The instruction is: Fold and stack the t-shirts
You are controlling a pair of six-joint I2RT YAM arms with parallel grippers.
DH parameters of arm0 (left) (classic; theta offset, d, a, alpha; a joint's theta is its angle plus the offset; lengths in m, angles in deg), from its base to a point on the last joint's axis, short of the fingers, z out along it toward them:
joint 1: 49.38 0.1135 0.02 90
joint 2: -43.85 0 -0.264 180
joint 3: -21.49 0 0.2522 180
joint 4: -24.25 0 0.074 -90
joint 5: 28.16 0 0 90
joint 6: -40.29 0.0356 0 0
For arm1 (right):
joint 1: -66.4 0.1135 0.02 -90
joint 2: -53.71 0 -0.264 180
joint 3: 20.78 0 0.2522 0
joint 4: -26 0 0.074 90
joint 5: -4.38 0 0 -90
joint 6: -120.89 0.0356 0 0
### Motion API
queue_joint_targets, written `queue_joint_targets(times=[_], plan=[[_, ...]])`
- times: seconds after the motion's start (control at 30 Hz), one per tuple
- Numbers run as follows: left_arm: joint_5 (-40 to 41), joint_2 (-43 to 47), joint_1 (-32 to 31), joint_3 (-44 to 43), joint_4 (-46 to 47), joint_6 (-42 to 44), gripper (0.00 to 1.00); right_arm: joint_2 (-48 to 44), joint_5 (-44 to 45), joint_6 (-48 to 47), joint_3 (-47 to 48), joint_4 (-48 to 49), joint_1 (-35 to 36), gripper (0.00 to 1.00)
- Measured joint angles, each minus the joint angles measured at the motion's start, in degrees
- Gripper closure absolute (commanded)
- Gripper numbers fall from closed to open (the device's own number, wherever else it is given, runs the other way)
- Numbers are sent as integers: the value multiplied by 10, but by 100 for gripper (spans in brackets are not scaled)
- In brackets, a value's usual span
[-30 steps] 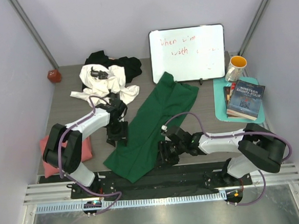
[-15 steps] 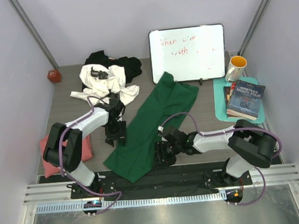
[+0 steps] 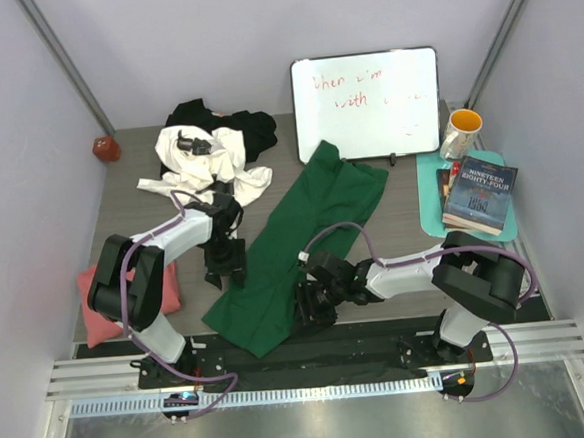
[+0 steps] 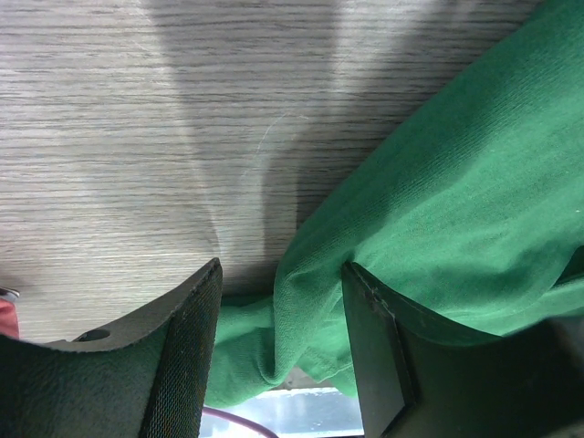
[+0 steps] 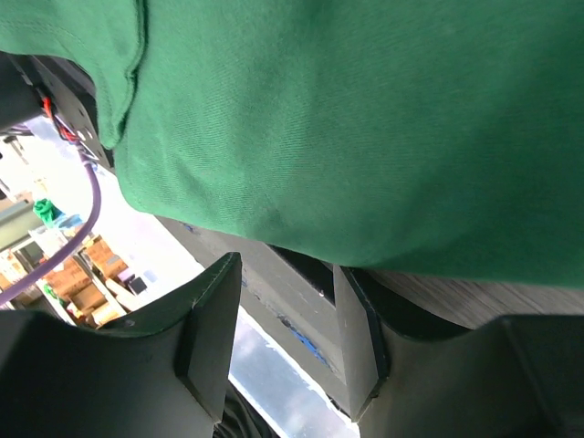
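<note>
Next, my right gripper backs off, since the dark green t-shirt's edge (image 5: 315,257) crosses its fingers' ends, outside the open fingers. Then it should straddle and pinch that edge (image 3: 290,333).
The dark green t-shirt (image 3: 313,228) lies as a long diagonal strip on the table. My left gripper (image 3: 225,265) is open at its left edge; in the left wrist view (image 4: 281,306) a fold of green cloth (image 4: 456,182) sits between the jaws. My right gripper (image 3: 313,303) is open at the shirt's lower right edge; in the right wrist view (image 5: 285,301) the green cloth (image 5: 365,137) lies just past the fingertips, with none between the jaws. The white t-shirt (image 3: 203,163) and black t-shirt (image 3: 250,127) are heaped at the back left. The salmon pink t-shirt (image 3: 102,302) lies at the near left.
A small red ball (image 3: 105,148) sits at the far left. A whiteboard (image 3: 366,104) stands at the back. A mug (image 3: 460,132) and books (image 3: 479,194) rest on a teal mat (image 3: 430,184) at the right. The table's near edge is just beyond the right gripper.
My right gripper has slid left along the near edge, closer to the green shirt's lower right edge. The left gripper has stayed nearly still at the left edge.
</note>
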Motion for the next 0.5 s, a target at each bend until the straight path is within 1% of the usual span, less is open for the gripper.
queue_joint_targets(times=[0.13,0.23,0.3,0.37,0.47,0.5], plan=[[0,0,0,0,0,0,44,5,9,0,9,-15,8,49],[0,2,2,0,0,0,44,-14,37,0,13,-51,11,50],[-1,5,5,1,1,-1,44,-61,79,3,6,-80,10,50],[-5,16,10,4,4,-2,44,-122,110,10,-12,-87,8,50],[-7,33,18,7,8,-5,44,-232,158,30,-61,-67,7,50],[-8,37,19,7,9,-5,44,-254,169,36,-73,-64,6,50]])
